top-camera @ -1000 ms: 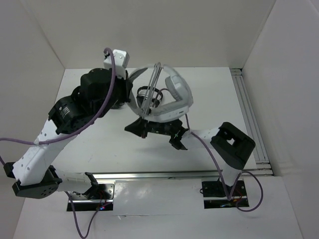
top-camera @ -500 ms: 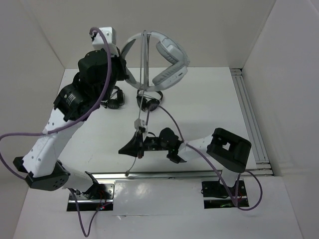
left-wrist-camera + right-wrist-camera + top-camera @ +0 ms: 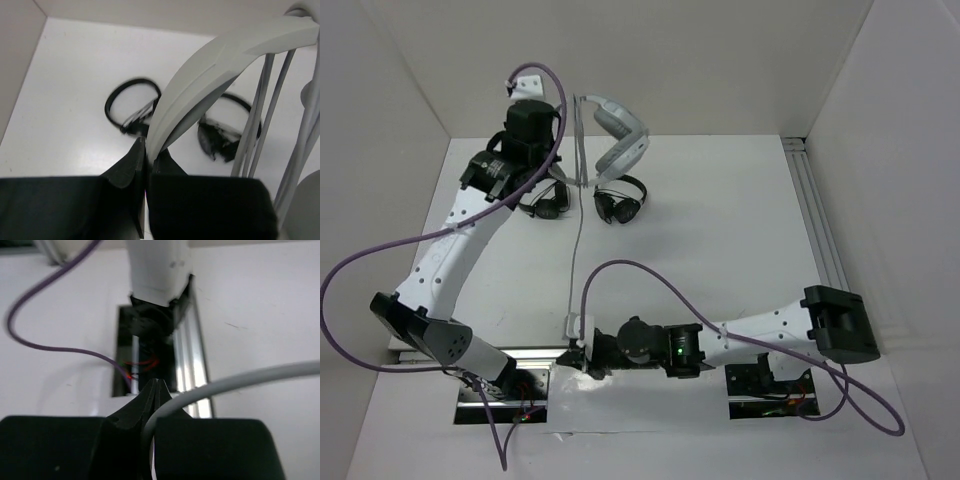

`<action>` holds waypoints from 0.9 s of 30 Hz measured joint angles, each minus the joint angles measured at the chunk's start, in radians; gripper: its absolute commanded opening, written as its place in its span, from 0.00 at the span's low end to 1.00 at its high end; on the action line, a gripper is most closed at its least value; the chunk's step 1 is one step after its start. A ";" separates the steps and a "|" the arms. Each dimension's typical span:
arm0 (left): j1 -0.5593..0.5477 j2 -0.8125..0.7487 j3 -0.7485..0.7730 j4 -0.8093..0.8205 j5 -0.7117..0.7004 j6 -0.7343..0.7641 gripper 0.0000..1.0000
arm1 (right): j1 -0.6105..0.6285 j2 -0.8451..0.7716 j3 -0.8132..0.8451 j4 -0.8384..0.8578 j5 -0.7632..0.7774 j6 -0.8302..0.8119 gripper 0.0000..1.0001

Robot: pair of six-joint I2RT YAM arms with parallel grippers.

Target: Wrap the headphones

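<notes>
My left gripper should move the headphones back over the table's middle (image 3: 612, 283) to wrap more cable, because the thin grey cable (image 3: 576, 245) is stretched tight to my right gripper.
The white and light-grey headphones (image 3: 618, 135) hang in the air at the back of the table. My left gripper (image 3: 565, 152) is shut on their wide headband (image 3: 200, 85), shown close up in the left wrist view (image 3: 146, 150). The thin grey cable (image 3: 572, 260) runs taut from the headset, over the table, to my right gripper (image 3: 582, 352) near the front edge. In the right wrist view this gripper (image 3: 156, 385) is shut on the cable (image 3: 240, 382). Several cable strands (image 3: 260, 115) cross the headband.
Two small black headphones (image 3: 548, 200) (image 3: 620, 202) lie on the table under the held headset; both show in the left wrist view (image 3: 131, 102) (image 3: 225, 132). The left arm's base plate (image 3: 150, 350) and a purple lead (image 3: 45, 340) lie just beyond my right gripper. Walls enclose the table.
My left gripper carried the headset farther back and left. My right gripper pulled the cable toward the near edge and left, drawing it out long and taut.
</notes>
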 measured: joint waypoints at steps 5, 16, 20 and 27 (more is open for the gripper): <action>-0.001 -0.020 -0.275 0.011 0.024 0.029 0.00 | 0.113 -0.016 0.233 -0.436 0.380 -0.145 0.00; 0.005 -0.173 -0.704 -0.013 0.283 0.108 0.00 | 0.197 -0.021 0.639 -1.026 0.915 -0.298 0.00; -0.024 -0.301 -0.772 -0.026 0.397 0.121 0.00 | 0.205 -0.015 0.672 -1.100 1.097 -0.354 0.00; -0.164 -0.393 -0.834 -0.056 0.481 0.129 0.00 | 0.129 -0.069 0.567 -0.921 1.218 -0.604 0.00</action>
